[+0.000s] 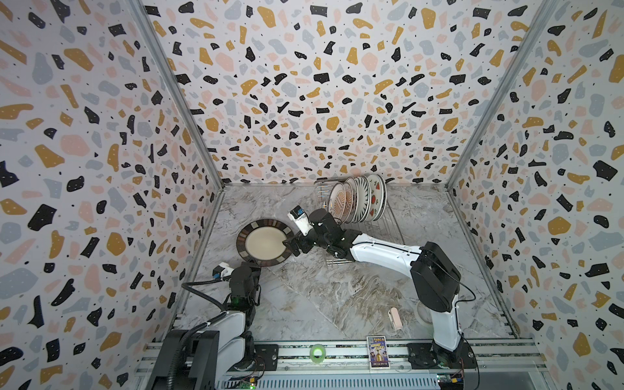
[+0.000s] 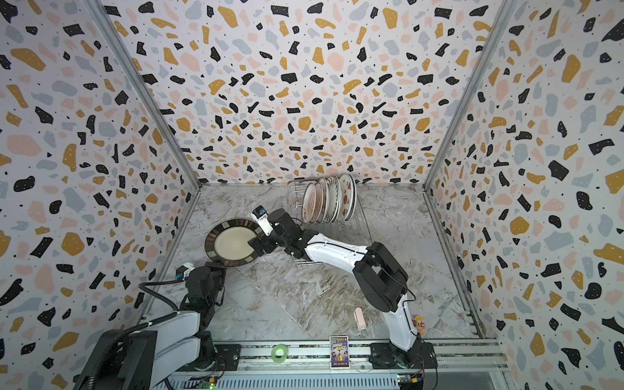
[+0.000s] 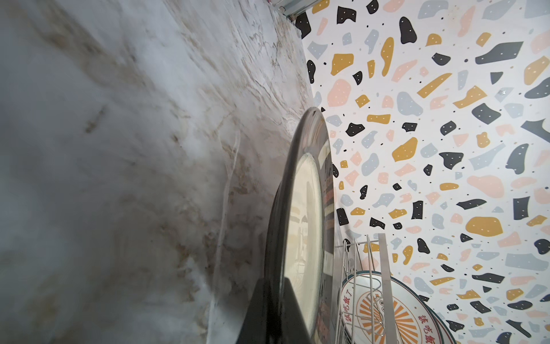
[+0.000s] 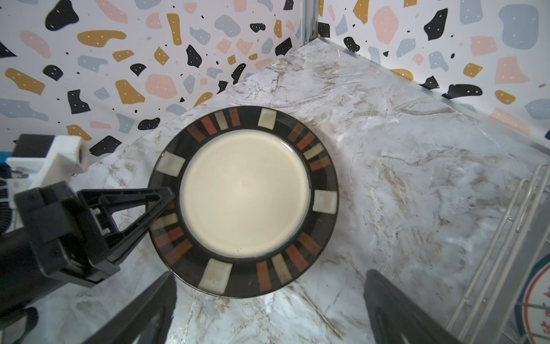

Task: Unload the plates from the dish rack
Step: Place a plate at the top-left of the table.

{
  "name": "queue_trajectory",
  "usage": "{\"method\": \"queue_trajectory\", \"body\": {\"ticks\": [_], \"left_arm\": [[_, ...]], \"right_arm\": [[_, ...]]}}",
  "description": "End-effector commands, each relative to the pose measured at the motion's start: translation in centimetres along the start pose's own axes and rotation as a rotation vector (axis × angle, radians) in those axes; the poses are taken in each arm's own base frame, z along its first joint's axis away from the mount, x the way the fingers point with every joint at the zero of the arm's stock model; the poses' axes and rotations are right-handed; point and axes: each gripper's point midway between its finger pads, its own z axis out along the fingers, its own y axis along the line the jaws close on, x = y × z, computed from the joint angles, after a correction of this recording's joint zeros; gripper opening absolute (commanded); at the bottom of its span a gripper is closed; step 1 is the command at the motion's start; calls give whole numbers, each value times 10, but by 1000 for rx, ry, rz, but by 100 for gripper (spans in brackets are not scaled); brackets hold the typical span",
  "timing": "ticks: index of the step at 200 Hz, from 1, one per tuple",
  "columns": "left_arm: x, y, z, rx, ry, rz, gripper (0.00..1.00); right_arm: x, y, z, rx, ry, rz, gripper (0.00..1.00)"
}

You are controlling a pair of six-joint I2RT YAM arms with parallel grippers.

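Observation:
My left gripper should keep lowering the brown-rimmed plate (image 1: 265, 243), which hangs level over open marble (image 3: 246, 246) and clear of the dish rack, until its bottom rests there, and then let go.
A brown-rimmed plate (image 1: 263, 241) (image 2: 233, 241) with a cream centre lies flat, low over the marble table, left of the dish rack (image 1: 388, 223) (image 2: 358, 219). My left gripper (image 1: 252, 264) (image 4: 168, 198) is shut on its near rim, seen edge-on in the left wrist view, where the left gripper (image 3: 279, 286) clamps the plate (image 3: 303, 223). My right gripper (image 1: 292, 244) (image 4: 270, 283) hovers open beside the plate's (image 4: 244, 196) right edge, holding nothing. Several plates (image 1: 358, 199) (image 2: 327, 199) stand upright in the rack; the orange-sunburst one (image 3: 387, 309) faces left.
Patterned walls close in the table on three sides. A pink object (image 1: 395, 317) lies near the right arm's base. A translucent tape roll (image 1: 317, 353) and a small card (image 1: 378, 351) sit on the front rail. Bare marble (image 1: 331, 290) spreads across the middle.

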Motion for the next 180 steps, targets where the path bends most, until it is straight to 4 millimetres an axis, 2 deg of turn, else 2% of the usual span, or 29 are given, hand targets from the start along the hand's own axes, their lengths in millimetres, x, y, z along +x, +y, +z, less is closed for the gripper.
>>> {"method": "queue_trajectory", "body": {"ticks": [1, 22, 63, 111, 163, 180], "left_arm": [[-29, -78, -4, 282, -97, -95, 0], [-28, -86, 0, 310, -74, -112, 0], [-37, -72, 8, 247, -132, -89, 0], [-39, -67, 22, 234, -125, -102, 0], [-37, -60, 41, 190, -130, -90, 0], [-32, -58, 54, 175, -108, -86, 0]], "right_arm": [[-18, 6, 4, -28, -38, -6, 99], [-17, 6, 10, -29, -39, -2, 99], [-16, 8, 26, -58, -28, -4, 99], [-11, -6, 46, -73, -16, 11, 99], [-11, -20, 56, -75, -17, 18, 99], [-12, -22, 57, -77, -20, 16, 99]]}}
